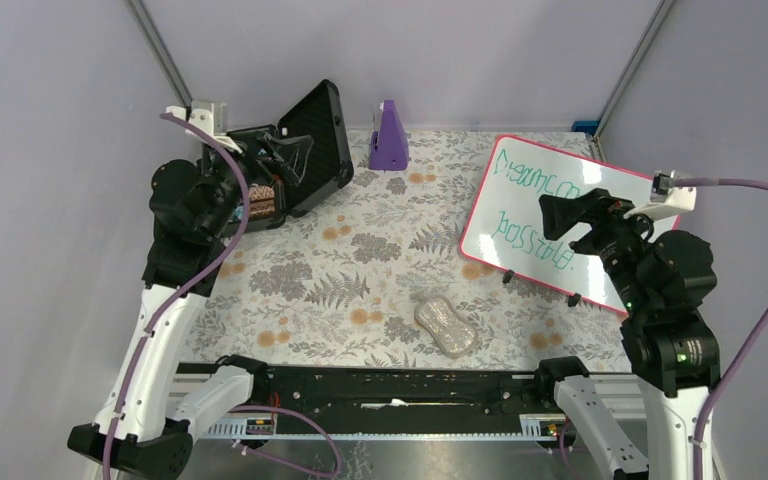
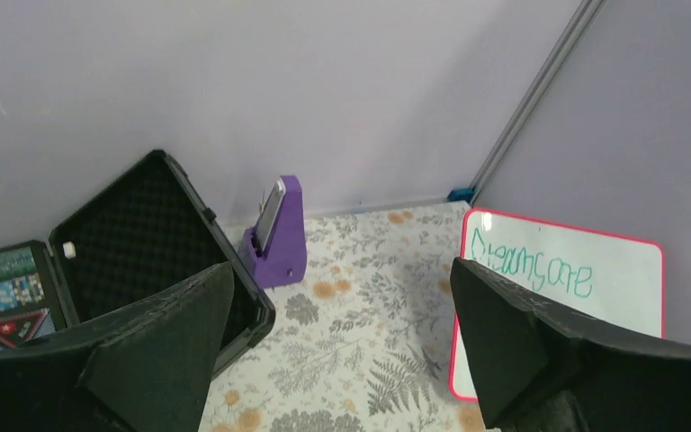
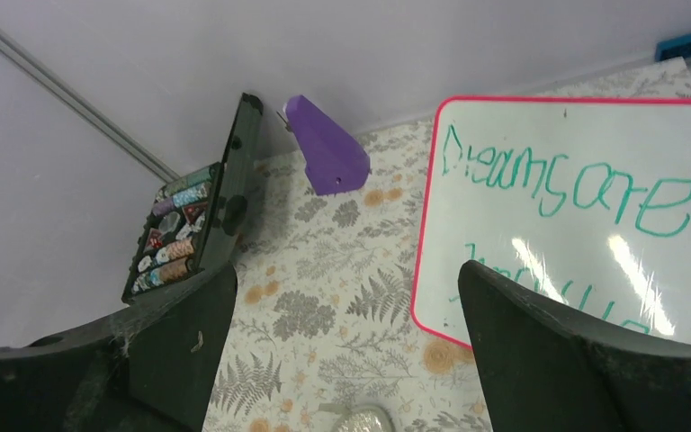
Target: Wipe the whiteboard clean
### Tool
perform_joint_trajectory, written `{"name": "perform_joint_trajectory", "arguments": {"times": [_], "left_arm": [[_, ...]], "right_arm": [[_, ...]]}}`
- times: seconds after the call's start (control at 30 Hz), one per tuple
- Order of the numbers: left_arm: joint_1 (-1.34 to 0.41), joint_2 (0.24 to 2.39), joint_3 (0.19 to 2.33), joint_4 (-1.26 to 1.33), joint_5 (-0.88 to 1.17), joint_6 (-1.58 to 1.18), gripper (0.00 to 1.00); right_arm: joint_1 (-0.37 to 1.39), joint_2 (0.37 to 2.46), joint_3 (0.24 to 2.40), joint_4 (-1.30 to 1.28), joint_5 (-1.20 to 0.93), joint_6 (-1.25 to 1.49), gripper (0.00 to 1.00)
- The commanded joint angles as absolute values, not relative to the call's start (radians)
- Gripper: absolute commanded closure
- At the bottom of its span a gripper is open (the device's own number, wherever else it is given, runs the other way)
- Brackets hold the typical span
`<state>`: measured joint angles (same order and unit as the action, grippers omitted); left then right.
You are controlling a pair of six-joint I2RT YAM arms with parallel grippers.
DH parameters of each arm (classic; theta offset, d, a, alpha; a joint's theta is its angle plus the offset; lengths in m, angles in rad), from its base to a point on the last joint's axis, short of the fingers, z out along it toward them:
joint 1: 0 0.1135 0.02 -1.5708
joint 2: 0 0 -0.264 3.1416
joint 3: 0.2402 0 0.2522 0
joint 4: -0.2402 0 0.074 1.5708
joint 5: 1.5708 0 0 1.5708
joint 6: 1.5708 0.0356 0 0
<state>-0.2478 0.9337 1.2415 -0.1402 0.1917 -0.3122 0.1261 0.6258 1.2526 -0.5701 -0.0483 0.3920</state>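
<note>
I should keep moving my right gripper toward the grey sponge until its fingers are on both sides of the sponge's rim, because the sponge lies clear of the whiteboard and the fingers are open.
The whiteboard (image 1: 516, 196) lies at the right of the flowered table. It is white with a pink-red frame and carries green handwriting in two lines. My right gripper (image 1: 572, 227) hangs open above its middle, holding nothing. In the right wrist view the whiteboard (image 3: 576, 180) fills the upper right, and the right gripper (image 3: 346, 279) shows its jaws wide apart over the cloth. My left gripper (image 1: 290, 160) is open at the far left, raised beside a black case. From the left wrist the whiteboard (image 2: 594, 288) appears at the right, behind the open left gripper (image 2: 342, 297).
A grey oval sponge (image 1: 446, 326) lies near the table's front edge, between the arms; its top shows at the bottom of the right wrist view as the sponge (image 3: 360, 421). An open black case (image 1: 310, 145) with coloured chips stands back left. A purple metronome (image 1: 389, 137) sits at the back.
</note>
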Motion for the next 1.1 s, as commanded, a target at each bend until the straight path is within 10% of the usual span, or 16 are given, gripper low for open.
{"name": "perform_joint_trajectory", "arguments": {"times": [0.0, 0.77, 1.07], "left_arm": [[-0.249, 0.940, 1.201, -0.060, 0.234, -0.302, 0.01], [-0.265, 1.048, 1.151, -0.045, 0.302, -0.377, 0.01], [-0.268, 1.068, 1.161, -0.059, 0.313, -0.391, 0.01]], "right_arm": [[0.121, 0.646, 1.199, -0.572, -0.053, 0.400, 0.00], [0.138, 0.950, 1.028, -0.496, -0.451, 0.508, 0.00], [0.570, 1.086, 0.987, -0.500, -0.256, 0.524, 0.00]]}}
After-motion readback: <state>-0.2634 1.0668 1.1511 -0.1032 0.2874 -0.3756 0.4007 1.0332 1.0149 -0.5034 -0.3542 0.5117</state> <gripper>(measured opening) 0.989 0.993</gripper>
